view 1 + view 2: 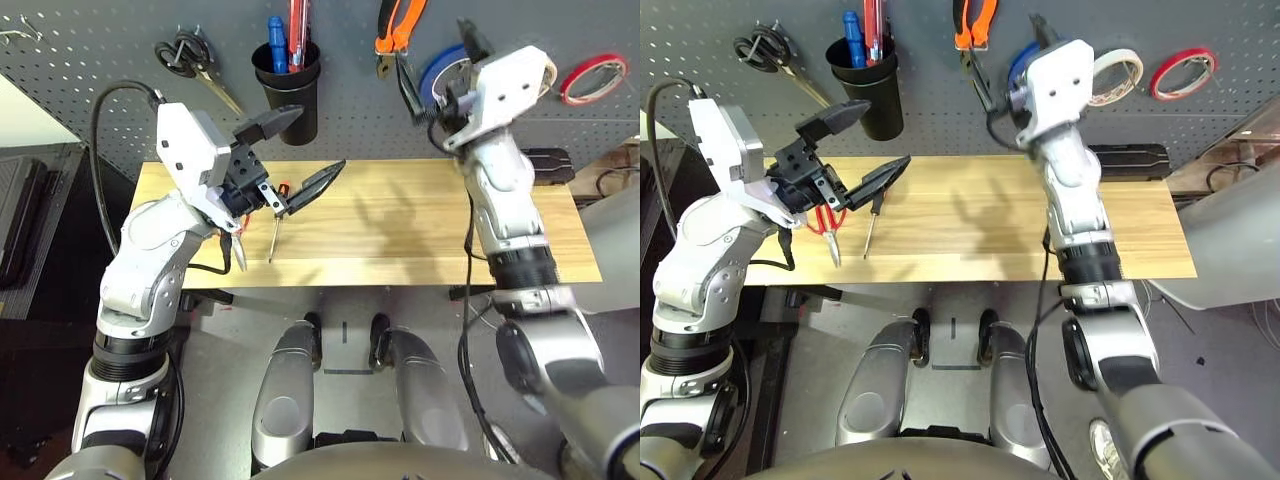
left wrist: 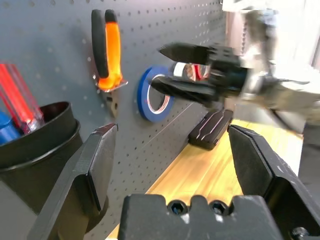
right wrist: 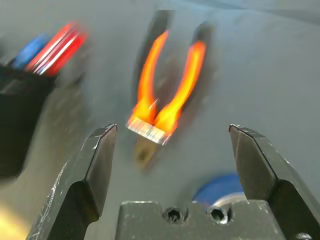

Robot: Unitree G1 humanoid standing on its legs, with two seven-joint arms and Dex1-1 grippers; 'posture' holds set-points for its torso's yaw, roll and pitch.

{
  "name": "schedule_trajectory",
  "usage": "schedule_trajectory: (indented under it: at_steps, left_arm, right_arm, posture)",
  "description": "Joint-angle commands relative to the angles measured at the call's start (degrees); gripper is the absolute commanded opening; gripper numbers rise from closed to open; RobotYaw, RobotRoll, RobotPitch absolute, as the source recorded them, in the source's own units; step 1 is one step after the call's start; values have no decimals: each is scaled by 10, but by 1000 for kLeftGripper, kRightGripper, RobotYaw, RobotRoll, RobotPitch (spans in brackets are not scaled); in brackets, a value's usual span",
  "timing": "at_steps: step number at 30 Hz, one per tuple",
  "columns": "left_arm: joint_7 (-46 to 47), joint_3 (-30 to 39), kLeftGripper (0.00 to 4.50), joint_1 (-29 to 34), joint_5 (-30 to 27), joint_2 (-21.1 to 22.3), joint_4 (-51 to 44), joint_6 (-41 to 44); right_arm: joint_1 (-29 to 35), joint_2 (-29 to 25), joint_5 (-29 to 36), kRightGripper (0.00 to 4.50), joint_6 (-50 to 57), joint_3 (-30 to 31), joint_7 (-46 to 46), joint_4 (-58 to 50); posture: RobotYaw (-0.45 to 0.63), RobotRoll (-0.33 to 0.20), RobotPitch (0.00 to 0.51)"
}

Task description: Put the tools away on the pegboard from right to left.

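The black cup has a gap (image 1: pixel 262 61) next to the blue screwdriver, so the slim screwdriver (image 1: pixel 274 236) will slip in and stand with its handle up when I lower it there.
The orange-and-black pliers (image 1: pixel 398 30) hang on the dark grey pegboard (image 1: pixel 100 60), right of the black cup (image 1: pixel 287 85). My right gripper (image 1: pixel 436 66) is open just in front of the board, by the pliers (image 3: pixel 165 110), with nothing between its fingers. The white tape roll (image 1: pixel 1115 75) hangs right of it. On the table's left part lie the slim screwdriver (image 1: pixel 273 235) and the red-handled scissors (image 1: pixel 828 228). My left gripper (image 1: pixel 322 138) hovers open above them, holding nothing.
Black-handled scissors (image 1: pixel 190 55) hang at the board's left. A blue tape roll (image 2: pixel 152 95) and a red tape roll (image 1: pixel 593 78) also hang there. The cup holds blue and red screwdrivers. A black case (image 1: pixel 545 165) lies at the table's back right.
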Motion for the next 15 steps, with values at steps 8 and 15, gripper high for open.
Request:
schedule_trajectory:
  at_steps: [8,15]
  left_arm:
    - [31,-49,4500,44,103,31,42,45]
    - [65,-78,4500,74,138,20,41,105]
  right_arm:
    - [165,-77,60,4449,219,65,141,-188]
    - [213,-145,80,4449,258,73,218,-193]
  posture:
    - [204,0,291]
    - [201,0,306]
